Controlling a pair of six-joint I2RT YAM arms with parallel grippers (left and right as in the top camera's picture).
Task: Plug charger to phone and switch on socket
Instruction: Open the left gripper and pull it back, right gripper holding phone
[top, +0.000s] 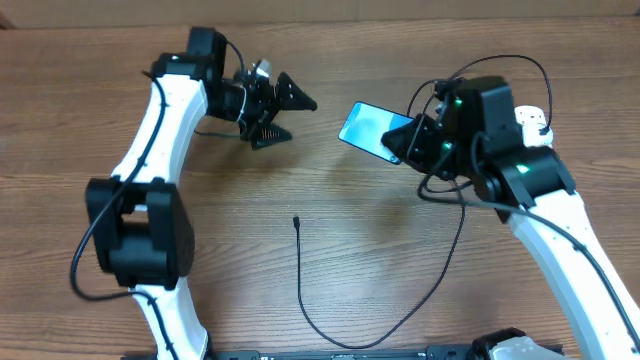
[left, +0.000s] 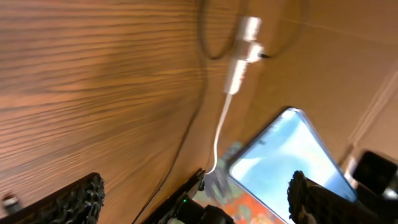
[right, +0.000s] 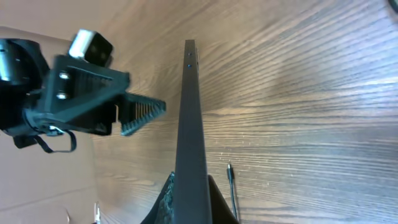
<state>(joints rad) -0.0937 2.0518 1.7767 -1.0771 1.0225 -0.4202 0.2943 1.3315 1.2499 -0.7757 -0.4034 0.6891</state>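
Note:
The robot's right gripper should lift the phone and turn its loose end toward the open left gripper, because the phone's loose end (top: 352, 121) still points down at the table, below that left gripper.
My right gripper (top: 402, 140) is shut on the phone (top: 368, 126) and holds it off the table, its light-blue screen tilted toward the left arm. In the right wrist view the phone (right: 190, 118) stands edge-on, pinched between my fingers (right: 163, 208) at the bottom. My left gripper (top: 300, 120) hangs open and empty just left of the phone. In the left wrist view the phone (left: 289, 158) lies ahead between the spread fingertips (left: 74, 199). The charger's connector tip (top: 297, 220) lies on the table below both grippers, and the charger cable (top: 330, 338) loops toward the front edge.
The wooden table (top: 330, 60) spreads around both arms. A white and dark shape (top: 510, 347) sits at the front edge where the cable runs, cut off by the frame. A white power strip with a lead lies on the table by the right arm.

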